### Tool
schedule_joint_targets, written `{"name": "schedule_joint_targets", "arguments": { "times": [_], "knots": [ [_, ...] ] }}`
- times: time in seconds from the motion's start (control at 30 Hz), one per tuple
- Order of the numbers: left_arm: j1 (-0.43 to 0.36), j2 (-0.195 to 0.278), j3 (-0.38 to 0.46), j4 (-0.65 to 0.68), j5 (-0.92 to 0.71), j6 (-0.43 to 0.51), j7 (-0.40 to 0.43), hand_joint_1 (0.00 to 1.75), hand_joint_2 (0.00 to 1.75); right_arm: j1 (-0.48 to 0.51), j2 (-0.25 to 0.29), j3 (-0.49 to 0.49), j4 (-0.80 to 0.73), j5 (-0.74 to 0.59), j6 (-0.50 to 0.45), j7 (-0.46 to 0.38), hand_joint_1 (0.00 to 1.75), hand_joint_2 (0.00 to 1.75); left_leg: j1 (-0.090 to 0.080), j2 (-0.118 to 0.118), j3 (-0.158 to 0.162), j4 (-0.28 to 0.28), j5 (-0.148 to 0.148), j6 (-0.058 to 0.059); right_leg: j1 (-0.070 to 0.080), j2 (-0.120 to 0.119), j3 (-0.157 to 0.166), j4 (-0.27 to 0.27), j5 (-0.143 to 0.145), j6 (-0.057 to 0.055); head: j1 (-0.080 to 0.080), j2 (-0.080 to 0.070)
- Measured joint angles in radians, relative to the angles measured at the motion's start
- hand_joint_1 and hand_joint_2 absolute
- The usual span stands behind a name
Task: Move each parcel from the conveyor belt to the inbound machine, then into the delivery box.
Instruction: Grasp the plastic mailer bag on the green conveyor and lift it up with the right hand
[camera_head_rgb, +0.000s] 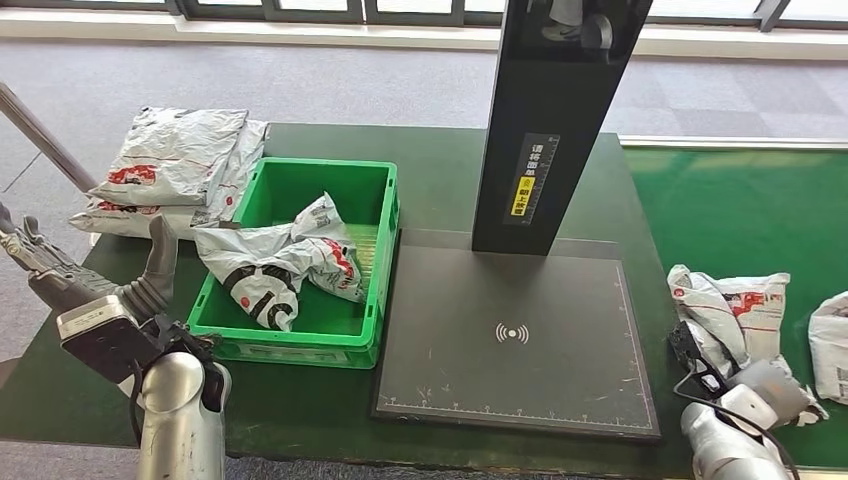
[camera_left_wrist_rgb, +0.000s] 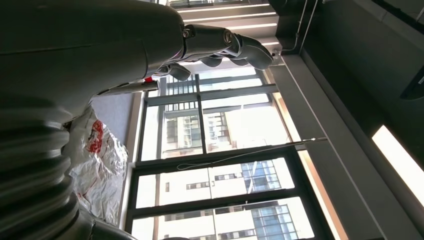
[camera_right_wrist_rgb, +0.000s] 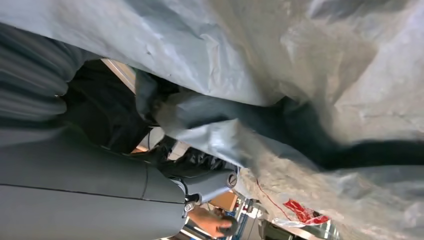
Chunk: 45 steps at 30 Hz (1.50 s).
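The white parcel is lying slack and creased, so I expect it to sag over the parcel in the green delivery box when the robot puts it inside.
A crumpled white-grey parcel with red print lies on the green conveyor belt at the right. My right hand is at its near left edge, dark fingers on the bag. In the right wrist view the parcel fills the picture and a fold of it sits pinched in my right hand. The inbound machine's black scan plate lies in the middle, bare. A green delivery box holds one parcel. My left hand stands beside the box, fingers apart, holding nothing.
A second parcel lies at the belt's right edge. A stack of parcels rests on the table at the box's left, by its back corner, also seen from the left wrist. The machine's tall black column rises behind the plate.
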Motion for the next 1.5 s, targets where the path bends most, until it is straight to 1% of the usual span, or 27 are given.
{"name": "schedule_joint_targets", "arguments": {
  "times": [0.13, 0.2, 0.23, 0.37, 0.4, 0.47, 0.67, 0.73, 0.77, 0.83, 0.9, 1.0, 1.07, 1.1, 1.17, 1.23, 1.3, 1.37, 1.5],
  "knots": [
    [0.000, 0.000, 0.000, 0.004, 0.000, 0.000, 0.000, 0.00, 1.75, 0.000, 0.000, -0.025, 0.000, 0.001, -0.014, -0.002, 1.75, 1.75, 0.000, 0.000, 0.000, 0.000, 0.000, 0.000, 0.000, 0.000, 0.000, 0.000, 0.000, 0.000, 0.000, 0.000],
    [0.000, 0.000, 0.000, 0.005, -0.002, 0.000, 0.000, 0.00, 1.75, 0.002, 0.000, -0.036, 0.000, 0.007, -0.044, -0.003, 1.75, 1.75, 0.000, 0.000, 0.000, 0.000, 0.000, 0.000, 0.000, 0.000, 0.000, 0.000, 0.000, 0.000, 0.000, 0.000],
    [0.000, 0.000, 0.000, 0.005, -0.003, 0.000, 0.000, 0.00, 1.75, 0.004, 0.000, -0.043, 0.000, 0.011, -0.072, -0.007, 1.75, 1.75, 0.000, 0.000, 0.000, 0.000, 0.000, 0.000, 0.000, -0.001, 0.000, 0.000, 0.000, 0.000, 0.000, 0.000],
    [0.002, 0.000, 0.000, 0.005, -0.005, 0.000, 0.000, 0.00, 1.75, 0.015, 0.002, -0.061, -0.014, 0.033, -0.262, -0.035, 1.75, 1.75, 0.000, -0.001, 0.000, 0.000, 0.000, 0.000, 0.000, -0.001, 0.000, 0.000, 0.000, 0.000, 0.000, 0.000],
    [0.002, 0.000, 0.000, 0.005, -0.005, 0.000, 0.000, 0.00, 1.75, 0.017, 0.003, -0.064, -0.020, 0.036, -0.291, -0.040, 1.75, 1.75, 0.000, -0.001, 0.000, 0.000, 0.000, 0.000, 0.000, 0.000, 0.000, 0.000, 0.000, 0.000, 0.000, 0.000],
    [0.002, 0.000, 0.000, 0.005, -0.005, 0.000, 0.000, 0.00, 1.75, 0.018, 0.003, -0.070, -0.026, 0.039, -0.312, -0.043, 1.75, 1.75, 0.000, -0.001, 0.000, 0.000, 0.000, 0.000, 0.000, 0.000, 0.000, 0.000, 0.000, 0.000, 0.000, 0.000],
    [0.002, 0.000, 0.000, 0.005, -0.005, 0.000, 0.000, 0.00, 1.75, 0.021, 0.005, -0.076, -0.035, 0.040, -0.317, -0.045, 1.75, 1.75, 0.000, -0.001, -0.001, 0.000, 0.000, 0.000, 0.000, -0.001, 0.000, 0.000, 0.000, 0.000, 0.000, 0.000],
    [0.002, 0.000, 0.000, 0.005, -0.005, 0.000, 0.000, 0.00, 1.75, 0.028, 0.008, -0.076, -0.054, 0.049, -0.331, -0.072, 1.75, 1.75, 0.000, -0.001, -0.001, 0.000, 0.000, 0.000, 0.000, -0.001, 0.000, 0.000, 0.000, 0.000, 0.000, 0.000],
    [0.003, 0.000, 0.000, 0.005, -0.005, 0.000, 0.000, 0.00, 1.75, 0.037, 0.015, -0.076, -0.082, 0.055, -0.345, -0.108, 1.75, 1.75, 0.000, -0.001, -0.001, 0.000, 0.000, 0.000, 0.000, -0.001, 0.000, 0.000, 0.000, 0.000, 0.000, 0.000],
    [0.003, 0.000, 0.000, 0.005, -0.005, 0.000, 0.000, 0.00, 1.75, 0.053, 0.039, -0.076, -0.166, 0.053, -0.373, -0.234, 1.75, 1.75, 0.000, 0.000, -0.001, 0.000, 0.000, 0.000, 0.000, 0.000, -0.001, 0.001, 0.000, 0.000, 0.000, 0.000],
    [0.003, 0.000, 0.000, 0.007, -0.010, 0.000, 0.000, 0.00, 1.75, 0.068, 0.083, -0.077, -0.278, 0.026, -0.384, -0.408, 1.75, 1.75, 0.000, 0.001, -0.001, 0.000, 0.000, 0.000, 0.000, 0.001, -0.001, 0.001, 0.000, 0.000, 0.000, 0.000],
    [0.003, 0.000, 0.000, 0.012, -0.018, 0.000, 0.000, 0.00, 1.75, 0.109, 0.180, -0.078, -0.483, -0.047, -0.388, -0.677, 1.75, 1.75, 0.002, 0.001, 0.000, -0.001, 0.001, -0.001, 0.002, 0.001, -0.001, 0.001, 0.000, -0.001, 0.000, 0.000],
    [0.004, 0.000, 0.000, 0.012, -0.021, 0.000, 0.000, 0.00, 1.75, 0.146, 0.252, -0.062, -0.606, -0.164, -0.370, -0.855, 1.75, 1.75, 0.004, 0.000, 0.000, -0.001, 0.001, -0.002, 0.004, 0.000, 0.000, 0.001, -0.001, -0.003, 0.000, 0.000],
    [0.004, 0.000, 0.000, 0.012, -0.023, 0.000, 0.000, 0.00, 1.75, 0.167, 0.285, -0.040, -0.661, -0.247, -0.335, -0.937, 1.75, 1.75, 0.004, 0.000, 0.000, -0.001, 0.000, -0.002, 0.004, -0.001, 0.000, 0.001, -0.002, -0.003, 0.000, 0.000],
    [0.009, 0.001, 0.000, 0.009, -0.026, 0.000, 0.000, 0.00, 1.75, 0.217, 0.334, 0.027, -0.759, -0.426, -0.206, -1.060, 1.75, 1.75, 0.005, -0.001, -0.001, -0.001, 0.000, -0.002, 0.005, -0.001, 0.000, 0.001, -0.002, -0.004, 0.000, 0.000],
    [0.020, 0.002, 0.000, 0.003, -0.029, 0.000, 0.000, 0.00, 1.75, 0.267, 0.364, 0.111, -0.852, -0.570, -0.046, -1.136, 1.75, 1.75, 0.005, -0.001, -0.001, -0.001, 0.000, -0.003, 0.005, 0.000, 0.000, 0.001, -0.003, -0.005, 0.000, 0.000],
    [0.033, 0.003, 0.000, -0.005, -0.032, 0.000, 0.000, 0.00, 1.75, 0.304, 0.379, 0.191, -0.924, -0.664, 0.072, -1.175, 1.75, 1.75, 0.005, 0.000, -0.001, -0.001, -0.001, -0.004, 0.005, 0.001, -0.001, 0.001, -0.003, -0.005, 0.000, 0.000],
    [0.043, 0.004, 0.000, -0.017, -0.033, 0.000, 0.000, 0.00, 1.75, 0.329, 0.383, 0.259, -0.974, -0.740, 0.131, -1.187, 1.75, 1.75, 0.005, 0.000, -0.001, -0.001, -0.001, -0.005, 0.004, 0.001, -0.001, 0.001, -0.003, -0.005, 0.000, 0.000],
    [0.070, 0.006, -0.004, -0.046, -0.018, -0.001, 0.000, 0.00, 1.75, 0.343, 0.374, 0.354, -1.030, -0.840, 0.179, -1.190, 1.75, 1.75, 0.005, 0.001, 0.000, -0.001, -0.001, -0.005, 0.004, 0.002, -0.001, 0.000, -0.003, -0.005, 0.000, 0.000]
  ]
}}
